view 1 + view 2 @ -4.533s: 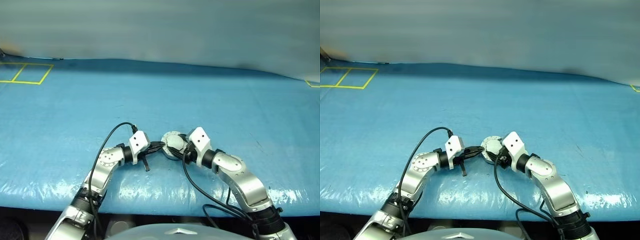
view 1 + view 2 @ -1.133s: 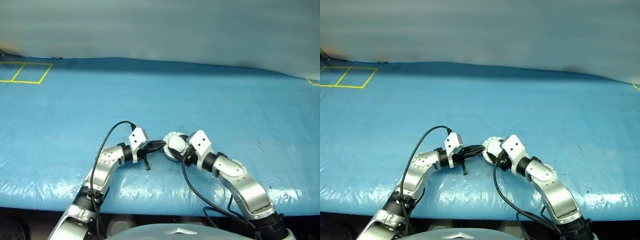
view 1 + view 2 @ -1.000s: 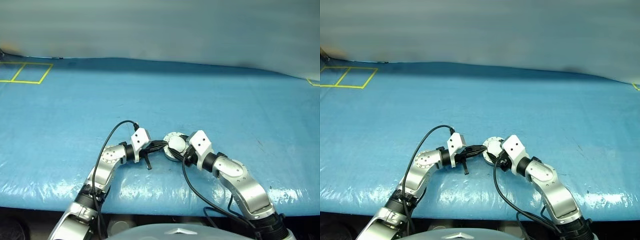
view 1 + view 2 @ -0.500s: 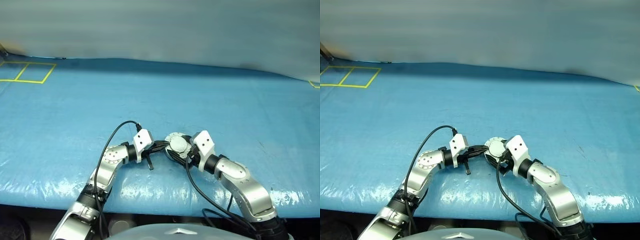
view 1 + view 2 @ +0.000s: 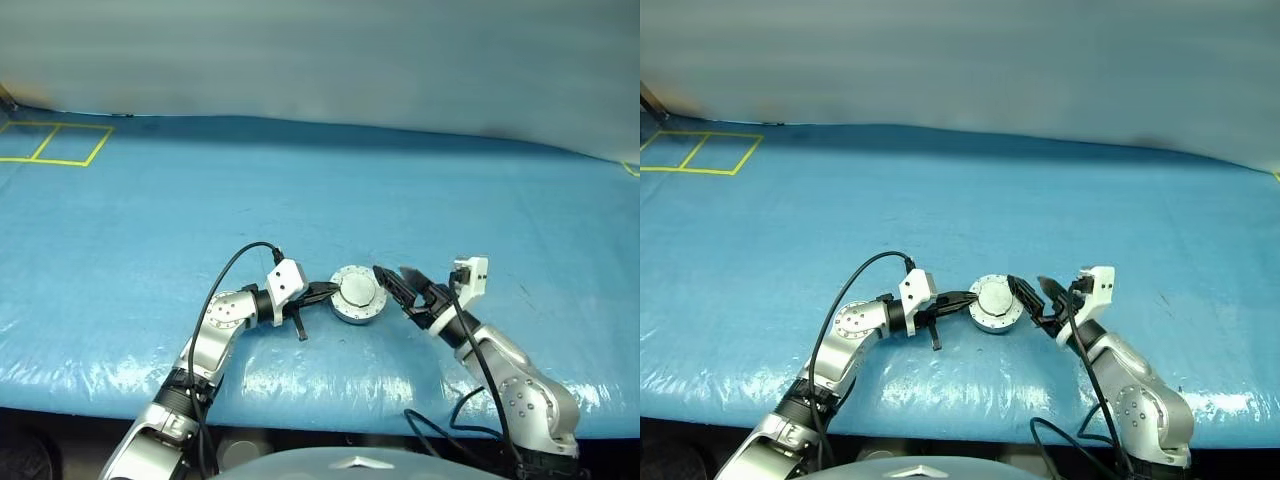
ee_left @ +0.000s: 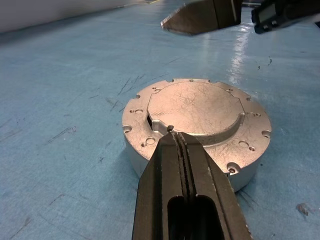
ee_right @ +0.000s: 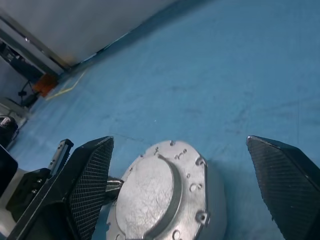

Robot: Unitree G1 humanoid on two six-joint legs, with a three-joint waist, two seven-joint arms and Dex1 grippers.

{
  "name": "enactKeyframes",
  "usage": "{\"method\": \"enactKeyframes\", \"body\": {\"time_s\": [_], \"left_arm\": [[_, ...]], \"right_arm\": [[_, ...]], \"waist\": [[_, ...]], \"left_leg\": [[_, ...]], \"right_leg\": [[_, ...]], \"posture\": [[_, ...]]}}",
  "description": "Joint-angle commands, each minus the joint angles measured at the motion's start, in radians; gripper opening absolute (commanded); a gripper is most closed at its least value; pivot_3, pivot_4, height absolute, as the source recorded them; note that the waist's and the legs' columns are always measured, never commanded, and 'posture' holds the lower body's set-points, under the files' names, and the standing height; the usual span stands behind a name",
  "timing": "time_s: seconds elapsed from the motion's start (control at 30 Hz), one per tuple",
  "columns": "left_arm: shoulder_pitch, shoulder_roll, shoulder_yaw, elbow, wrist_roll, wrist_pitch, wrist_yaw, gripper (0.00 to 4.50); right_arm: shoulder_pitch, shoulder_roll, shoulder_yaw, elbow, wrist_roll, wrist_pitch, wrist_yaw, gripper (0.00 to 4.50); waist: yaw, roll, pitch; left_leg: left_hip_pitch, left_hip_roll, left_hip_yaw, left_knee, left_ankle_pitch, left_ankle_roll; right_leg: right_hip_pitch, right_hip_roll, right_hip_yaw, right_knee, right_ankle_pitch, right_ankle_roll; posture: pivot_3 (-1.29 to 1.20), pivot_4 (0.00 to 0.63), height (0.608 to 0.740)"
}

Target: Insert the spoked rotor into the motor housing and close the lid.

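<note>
The robot's left gripper only braces the motor housing's edge (image 5: 336, 288) with its shut fingers, so the right gripper should clamp the opposite rim (image 5: 381, 300), from top to bottom side, before the left gripper pulls back.
The motor housing (image 5: 352, 312) sits near the table's front edge as a short silver cylinder. The lid (image 6: 195, 107), a flat disc with a notched edge, lies flat on top of it. The spoked rotor is out of view. My left gripper (image 5: 328, 290) is shut, and its tips (image 6: 175, 137) rest against the housing's left edge at the lid's rim. My right gripper (image 5: 1035, 290) stands open just to the right of the housing. Its fingers (image 7: 90, 175) are spread wide and hold nothing, and they are clear of the lid (image 7: 150, 192).
The blue table cover (image 5: 450, 200) stretches far back to a grey wall. Yellow taped squares (image 5: 55, 145) mark its far left corner. A black cable (image 5: 225, 280) loops over my left forearm. The table's front edge runs just below both arms.
My right gripper has opened, rolled over and drawn back to the right, off the lidded housing. The left gripper has stayed shut at the housing's edge.
</note>
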Motion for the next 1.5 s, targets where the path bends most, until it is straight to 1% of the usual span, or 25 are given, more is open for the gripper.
{"method": "enactKeyframes", "body": {"time_s": [0.03, 0.1, 0.17, 0.37, 0.6, 0.83, 0.93, 1.03, 1.13, 1.23, 1.5], "left_arm": [[0.003, -0.004, -0.024, 0.027, 0.017, 0.002, -0.005, 0.0], [0.004, -0.003, -0.022, 0.029, 0.016, 0.0, -0.005, 0.0], [0.005, -0.001, -0.02, 0.03, 0.014, 0.0, -0.007, 0.0], [0.01, 0.005, -0.016, 0.032, 0.018, -0.003, 0.0, 0.0], [0.013, 0.001, -0.018, 0.029, 0.015, -0.002, 0.004, 0.0], [0.017, 0.001, -0.019, 0.023, 0.016, 0.005, 0.009, 0.0], [0.018, 0.001, -0.021, 0.02, 0.018, 0.007, 0.012, 0.0], [0.02, 0.001, -0.024, 0.018, 0.019, 0.008, 0.013, 0.0], [0.019, 0.001, -0.027, 0.017, 0.021, 0.008, 0.014, 0.0], [0.019, -0.001, -0.027, 0.014, 0.023, 0.008, 0.017, 0.0], [0.031, -0.001, -0.028, -0.026, 0.018, 0.024, 0.023, 0.0]], "right_arm": [[0.006, 0.034, -0.077, 0.038, 0.154, 0.06, -0.067, 4.47], [0.015, 0.052, -0.09, 0.049, 0.205, 0.077, -0.086, 4.47], [0.026, 0.063, -0.081, 0.052, 0.223, 0.086, -0.1, 4.47], [0.063, 0.054, 0.039, 0.054, 0.17, 0.125, -0.101, 4.47], [0.047, 0.084, 0.034, 0.08, 0.213, 0.107, -0.121, 4.47], [0.022, 0.111, 0.039, 0.076, 0.232, 0.086, -0.103, 4.47], [0.011, 0.127, 0.019, 0.065, 0.259, 0.064, -0.089, 3.87], [0.002, 0.132, 0.028, 0.067, 0.258, 0.058, -0.083, 2.88], [-0.007, 0.136, 0.051, 0.071, 0.247, 0.057, -0.081, 1.91], [-0.018, 0.144, 0.068, 0.081, 0.232, 0.048, -0.084, 1.21], [-0.021, 0.15, 0.084, 0.105, 0.195, 0.044, -0.102, 1.21]], "waist": [[0.0, 0.001, 0.0], [0.0, 0.001, 0.0], [-0.001, 0.001, 0.0], [-0.004, 0.003, -0.001], [-0.005, 0.003, -0.001], [-0.006, 0.003, -0.001], [-0.005, 0.004, 0.0], [-0.006, 0.004, 0.0], [-0.01, 0.005, -0.001], [-0.011, 0.005, -0.001], [-0.015, 0.006, -0.001]], "left_leg": [[0.0, 0.0, 0.0, 0.0, 0.0, 0.0], [0.0, 0.0, 0.0, 0.001, 0.0, 0.0], [0.0, 0.0, 0.0, 0.0, 0.0, 0.0], [0.0, 0.0, 0.001, 0.0, 0.0, 0.0], [0.0, 0.0, 0.001, 0.0, 0.0, 0.0], [0.0, 0.001, 0.001, -0.001, 0.0, 0.0], [0.0, 0.0, 0.001, -0.001, 0.0, 0.0], [-0.003, 0.0, 0.001, -0.001, 0.0, 0.0], [-0.009, 0.0, 0.001, -0.001, 0.0, 0.0], [-0.01, 0.0, 0.0, -0.001, 0.0, 0.0], [-0.01, 0.0, 0.001, 0.0, 0.0, 0.0]], "right_leg": [[0.0, 0.0, 0.0, 0.0, 0.0, 0.0], [0.0, 0.0, 0.0, 0.0, 0.0, 0.0], [0.0, 0.0, 0.0, 0.0, 0.0, 0.0], [0.0, 0.0, 0.0, 0.0, 0.0, 0.0], [0.0, 0.0, 0.0, -0.001, 0.0, 0.0], [-0.001, 0.0, 0.0, -0.001, 0.0, 0.0], [-0.001, 0.0, 0.0, -0.002, 0.0, 0.0], [-0.004, 0.0, 0.0, -0.002, 0.0, 0.001], [-0.011, 0.0, 0.0, -0.002, 0.001, 0.001], [-0.011, 0.0, 0.0, -0.002, 0.001, 0.002], [-0.01, 0.0, 0.0, -0.001, 0.001, 0.001]], "posture": [[0.0, 0.15, 0.74], [0.0, 0.15, 0.74], [0.0, 0.15, 0.74], [0.0, 0.15, 0.74], [0.0, 0.15, 0.74], [0.0, 0.15, 0.74], [0.0, 0.15, 0.74], [0.0, 0.15, 0.74], [0.0, 0.15, 0.74], [0.0, 0.15, 0.74], [0.0, 0.15, 0.74]]}}
